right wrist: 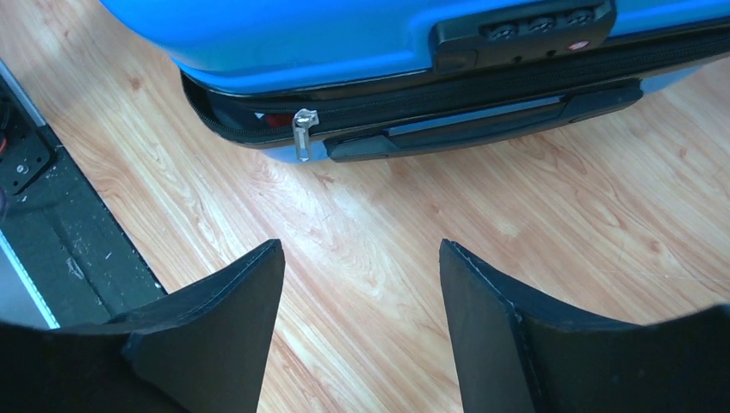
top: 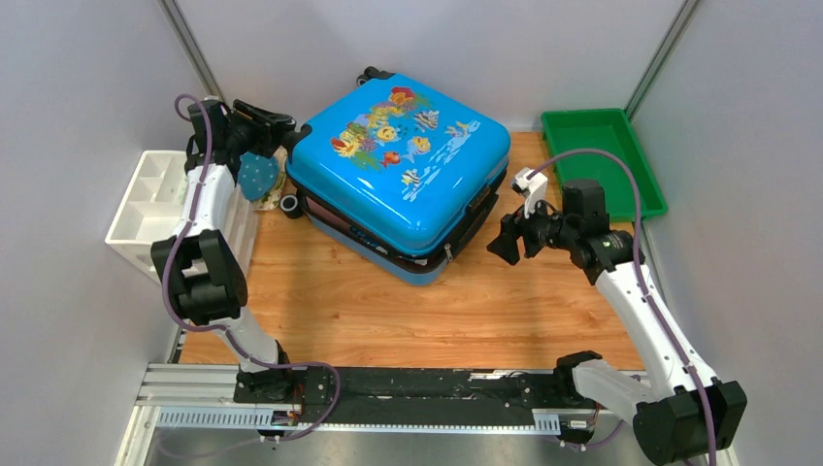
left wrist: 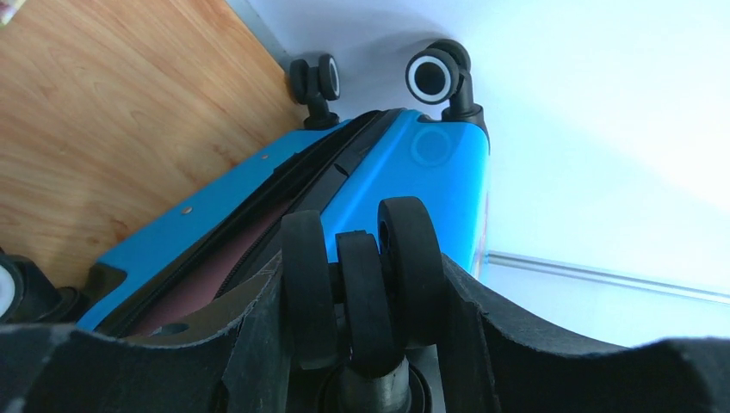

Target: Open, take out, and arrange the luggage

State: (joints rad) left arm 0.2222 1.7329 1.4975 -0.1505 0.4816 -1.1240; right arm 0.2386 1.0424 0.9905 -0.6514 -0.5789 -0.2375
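Note:
The zip pull will slide on past the side handle when the robot pulls it, because the luggage's seam gapes (right wrist: 234, 115) only behind the zip pull (right wrist: 303, 134).
The luggage (top: 398, 165), a glossy blue hard-shell case with a fish print, lies flat at the back middle of the table. Its zip seam gapes along the near sides. My left gripper (top: 277, 131) is at the case's back left corner, and in the left wrist view the left gripper (left wrist: 361, 268) is shut on a black twin wheel (left wrist: 370, 258) of the luggage (left wrist: 430, 172). My right gripper (top: 507, 238) hangs open just right of the case. In the right wrist view the right gripper (right wrist: 361, 249) is over bare wood, short of the zip pull (right wrist: 301, 131) and side handle (right wrist: 482, 129).
A white compartmented organiser (top: 160, 199) stands at the left table edge, with a teal dotted item (top: 257, 175) beside it. A green tray (top: 602, 155) sits at the back right. Grey walls close in on three sides. Wood tabletop (top: 388, 311) lies between the case and the arm bases.

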